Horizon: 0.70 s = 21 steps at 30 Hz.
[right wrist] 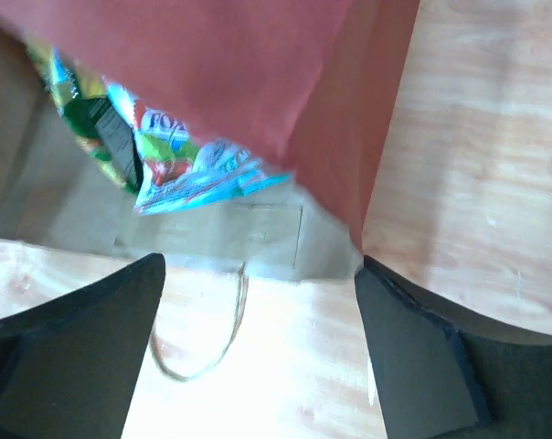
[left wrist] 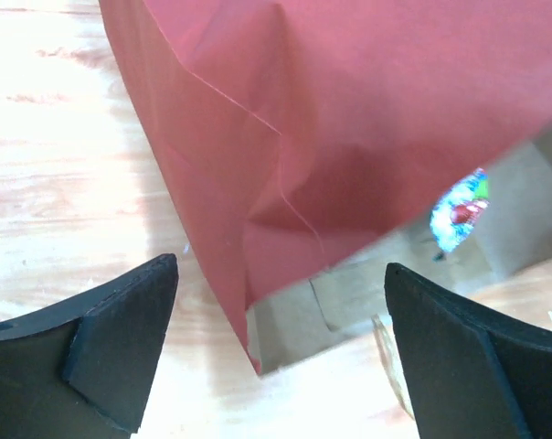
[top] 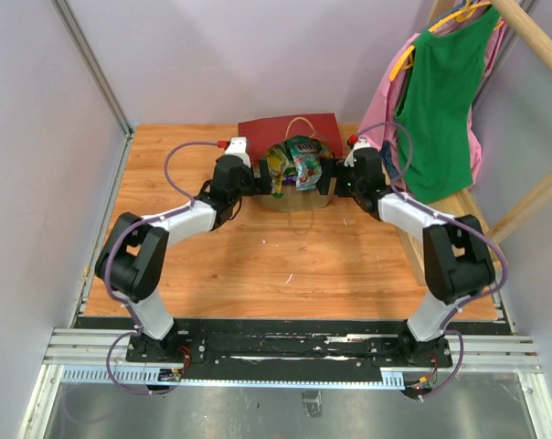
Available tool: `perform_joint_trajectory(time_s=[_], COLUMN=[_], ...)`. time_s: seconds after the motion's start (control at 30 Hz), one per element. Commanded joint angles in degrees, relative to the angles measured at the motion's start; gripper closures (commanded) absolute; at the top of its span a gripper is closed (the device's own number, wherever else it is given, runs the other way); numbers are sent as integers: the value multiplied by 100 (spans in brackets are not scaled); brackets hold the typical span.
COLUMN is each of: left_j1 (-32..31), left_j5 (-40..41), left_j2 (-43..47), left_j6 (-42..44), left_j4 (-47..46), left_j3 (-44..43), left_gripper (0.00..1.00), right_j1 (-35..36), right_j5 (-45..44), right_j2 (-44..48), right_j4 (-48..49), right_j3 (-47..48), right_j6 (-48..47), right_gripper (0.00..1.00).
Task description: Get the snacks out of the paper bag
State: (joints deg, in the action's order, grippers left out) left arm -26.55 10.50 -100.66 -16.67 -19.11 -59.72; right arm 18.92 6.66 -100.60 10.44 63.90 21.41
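Note:
My two grippers should back away from the red paper bag's corners (left wrist: 250, 315) beside the snacks, which they straddle now, before my right gripper reaches for the teal-white snack (top: 306, 165).
The red paper bag (top: 290, 125) lies on its side at the far middle of the table, its brown-lined mouth facing the arms. Glossy snacks (top: 295, 165), green-yellow and teal-white, lie inside the mouth. My left gripper (top: 263, 183) is open at the mouth's left edge; in the left wrist view the bag's red wall (left wrist: 349, 119) and corner lie between its fingers (left wrist: 281, 343), and one packet (left wrist: 459, 212) shows inside. My right gripper (top: 323, 177) is open at the mouth's right edge (right wrist: 258, 343), with the packets (right wrist: 180, 160) and a beige loop handle (right wrist: 212, 343) ahead.
A green garment (top: 445, 101) and pink cloth (top: 390, 101) hang on a wooden rack (top: 532, 197) at the back right, close to my right arm. Walls close in the left and far sides. A metal rail (top: 294, 352) runs along the near edge.

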Motion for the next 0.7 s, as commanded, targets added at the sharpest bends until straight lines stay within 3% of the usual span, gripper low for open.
perform_joint_trajectory(time_s=[0.0,0.2,0.43,0.67], left_j1=[-17,-17,0,0], left_j5=[-625,-2109,-4135,-5971], left_j2=[796,1379,2568,3639], left_j6=[283,1408,2250,2969], left_j4=[-5,1133,1478,1540], left_j3=[331,204,720,1216], left_gripper=[0,0,0,0], right_j1=[12,12,281,871], right_j5=[256,-285,-1169,-1656], right_j2=[959,2033,3077,3508], right_j4=[186,464,695,668], right_j3=[-692,-1855,-2878,-3238], right_j6=[262,817,949,581], right_gripper=[11,3,1,1])
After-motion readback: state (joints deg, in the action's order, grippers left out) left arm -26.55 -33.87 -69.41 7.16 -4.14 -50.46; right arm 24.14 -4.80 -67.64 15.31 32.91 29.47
